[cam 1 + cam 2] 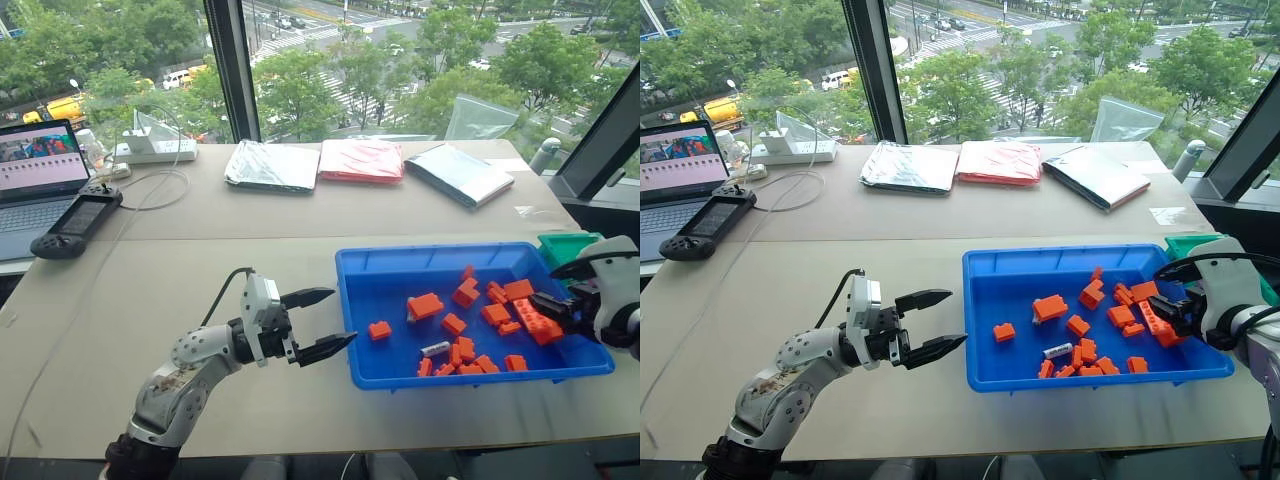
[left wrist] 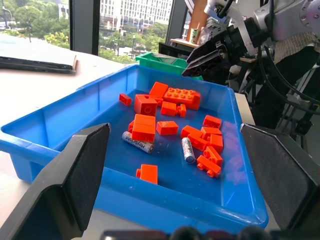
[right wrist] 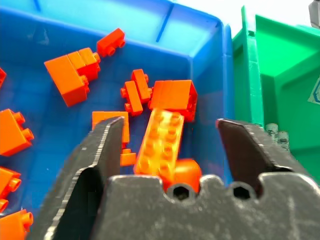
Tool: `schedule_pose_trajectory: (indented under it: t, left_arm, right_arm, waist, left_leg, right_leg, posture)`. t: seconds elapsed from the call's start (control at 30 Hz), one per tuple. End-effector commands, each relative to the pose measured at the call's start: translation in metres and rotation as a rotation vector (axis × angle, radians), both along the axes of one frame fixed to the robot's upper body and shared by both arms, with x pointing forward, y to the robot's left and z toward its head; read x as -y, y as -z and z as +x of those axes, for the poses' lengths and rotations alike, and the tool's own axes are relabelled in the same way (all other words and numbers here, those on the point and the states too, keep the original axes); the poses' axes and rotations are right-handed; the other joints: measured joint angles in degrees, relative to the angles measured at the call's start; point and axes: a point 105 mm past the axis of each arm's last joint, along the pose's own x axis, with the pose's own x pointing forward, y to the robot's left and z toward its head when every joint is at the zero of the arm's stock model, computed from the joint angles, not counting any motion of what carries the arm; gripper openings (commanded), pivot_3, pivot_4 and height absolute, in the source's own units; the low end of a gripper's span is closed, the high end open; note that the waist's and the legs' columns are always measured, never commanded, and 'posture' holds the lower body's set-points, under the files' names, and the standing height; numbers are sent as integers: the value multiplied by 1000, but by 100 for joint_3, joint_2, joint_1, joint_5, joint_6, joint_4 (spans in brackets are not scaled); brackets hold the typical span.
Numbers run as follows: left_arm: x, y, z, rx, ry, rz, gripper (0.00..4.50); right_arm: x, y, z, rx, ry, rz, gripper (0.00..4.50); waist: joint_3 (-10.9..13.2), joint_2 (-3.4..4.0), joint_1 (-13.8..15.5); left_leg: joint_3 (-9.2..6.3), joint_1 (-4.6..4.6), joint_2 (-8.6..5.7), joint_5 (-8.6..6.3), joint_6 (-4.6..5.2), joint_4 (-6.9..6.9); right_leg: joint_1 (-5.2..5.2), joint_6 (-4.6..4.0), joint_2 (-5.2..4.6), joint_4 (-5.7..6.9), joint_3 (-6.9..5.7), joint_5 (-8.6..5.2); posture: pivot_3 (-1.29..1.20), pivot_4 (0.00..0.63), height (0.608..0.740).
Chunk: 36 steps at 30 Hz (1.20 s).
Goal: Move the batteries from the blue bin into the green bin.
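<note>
My open right gripper is to keep moving to the battery nearest the blue bin's front, which lies uncovered beside the bricks, until its fingers are around the battery.
The blue bin lies on the table at the right, strewn with orange bricks. Two batteries lie among the bricks near the bin's front; one battery shows from above. The green bin stands against the blue bin's far right end, with battery ends visible inside it. My right gripper hangs open over the blue bin's right end, beside the green bin, nothing between its fingers. My left gripper is open just left of the blue bin, pointing at it.
A laptop, a handheld controller and a power strip with cables sit at the back left. Three flat packets lie along the far edge by the window. Bare table stretches left of the blue bin.
</note>
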Motion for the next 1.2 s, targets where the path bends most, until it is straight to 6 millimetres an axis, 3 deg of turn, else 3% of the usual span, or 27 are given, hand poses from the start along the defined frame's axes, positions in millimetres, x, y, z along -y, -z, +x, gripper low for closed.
schedule_pose_trajectory:
  t: [0.03,0.43,0.77,0.87,1.2]
  left_arm:
    - [3,-11,-3,44,13,-19,4500]
    - [7,-11,0,51,9,-34,4500]
    - [6,-10,0,59,-16,-36,4500]
    - [5,-9,0,59,-21,-35,4500]
    - [5,-7,0,59,-21,-37,4500]
  right_arm:
    - [-35,-3,-12,-8,-262,-59,4439]
    - [-38,50,7,-136,-556,-401,4439]
    - [-44,82,13,-204,-609,-413,4439]
    - [-45,85,14,-210,-605,-393,3733]
    - [-38,93,12,-274,-576,-364,328]
  waist:
    - [2,-5,4]
    - [3,-7,-3]
    - [4,-12,10]
    - [3,-14,10]
    - [3,-15,10]
  left_leg:
    - [0,0,1,0,0,0]
    - [1,-2,0,0,-1,0]
    - [-3,-2,-2,0,-1,2]
    - [-4,2,-1,0,-1,1]
    - [-5,8,-2,0,-1,2]
  right_leg:
    - [2,0,0,-3,-4,0]
    - [-5,0,-4,-6,-3,0]
    - [-4,-1,-7,-4,-3,1]
    - [-1,-1,-6,-2,-3,1]
    - [5,-2,-6,-1,-3,1]
  posture:
    - [0,150,740]
    - [0,150,740]
    - [0,150,740]
    - [0,150,740]
    - [0,150,740]
